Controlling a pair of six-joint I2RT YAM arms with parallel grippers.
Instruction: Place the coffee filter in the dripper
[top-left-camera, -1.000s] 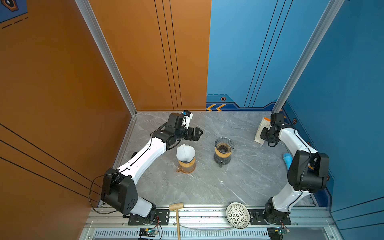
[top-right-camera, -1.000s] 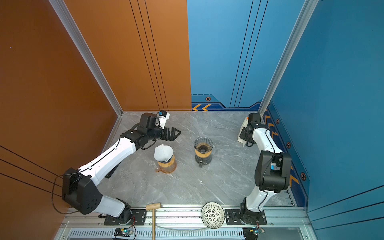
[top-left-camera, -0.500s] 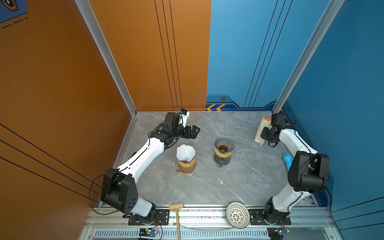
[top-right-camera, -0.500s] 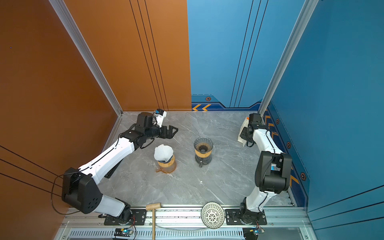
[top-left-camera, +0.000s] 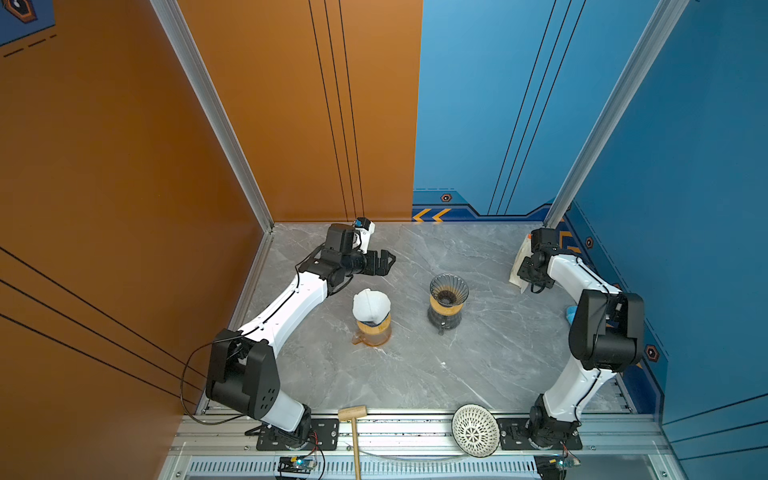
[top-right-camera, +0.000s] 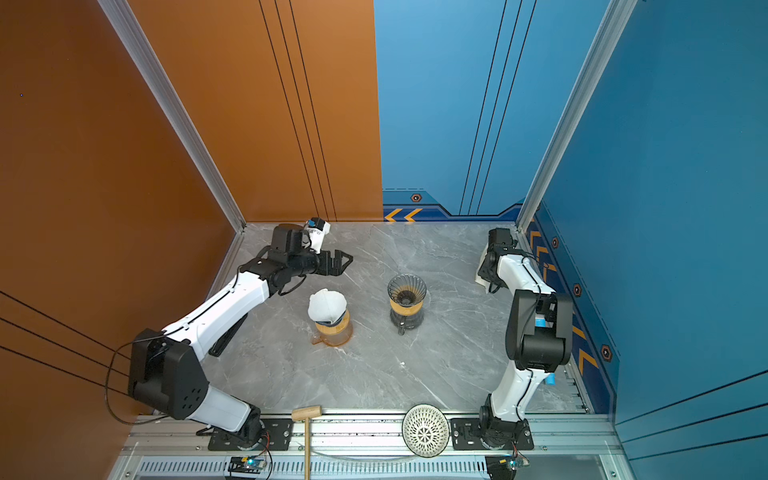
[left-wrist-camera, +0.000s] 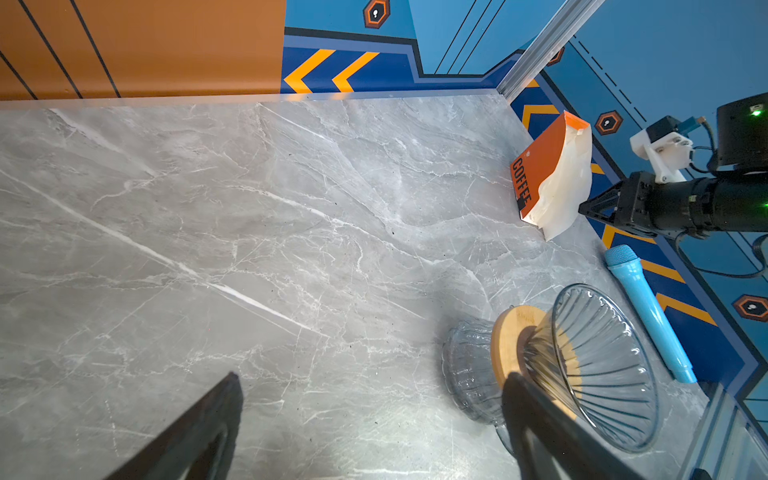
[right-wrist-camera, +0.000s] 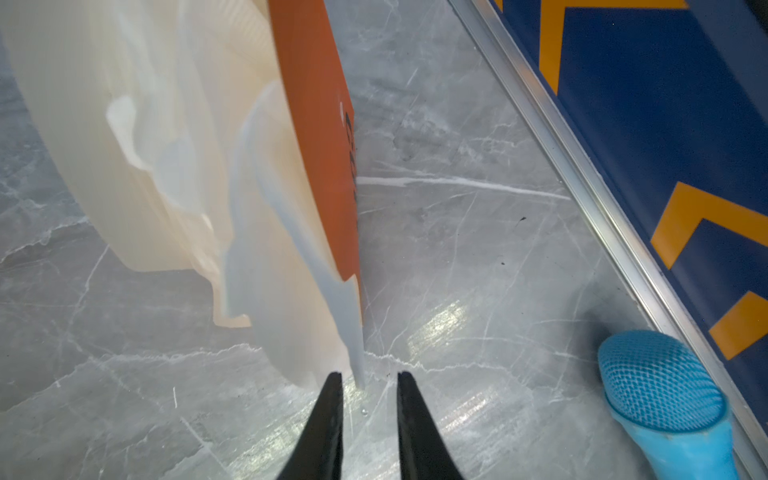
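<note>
Next, I open my right gripper, move it deeper over the filter's edge (right-wrist-camera: 342, 320) and close it there before I pull the filter out, because the coffee filter's corner (right-wrist-camera: 356, 377) only reaches the ends of its fingers.
A white coffee filter (top-left-camera: 371, 304) (top-right-camera: 327, 305) sits in the top of a dripper on an amber carafe (top-left-camera: 372, 332) at mid-table. To its right stands a ribbed glass dripper (top-left-camera: 448, 289) (top-right-camera: 407, 286) (left-wrist-camera: 602, 365) with a wooden collar, and nothing shows inside it. My left gripper (top-left-camera: 384, 262) (top-right-camera: 345, 262) (left-wrist-camera: 371, 378) hangs wide open behind the filter and holds nothing. My right gripper (top-left-camera: 523, 272) (top-right-camera: 482, 271) (right-wrist-camera: 369, 376) is at the back right, its jaws a narrow gap apart. The thin lower edge of an orange-and-white filter bag (top-left-camera: 516, 279) (left-wrist-camera: 552, 178) (right-wrist-camera: 166, 145) just reaches its tips and is not clamped.
A blue microphone (left-wrist-camera: 644, 307) (right-wrist-camera: 660, 382) (top-left-camera: 570, 313) lies along the right wall near the right arm. On the front rail rest a wooden mallet (top-left-camera: 352, 413) and a white woven bowl (top-left-camera: 475, 430). Walls close in the back and both sides.
My left gripper has drawn slightly back and to the left, away from the filter, still open. The right gripper has moved left, up to the bag's edge.
</note>
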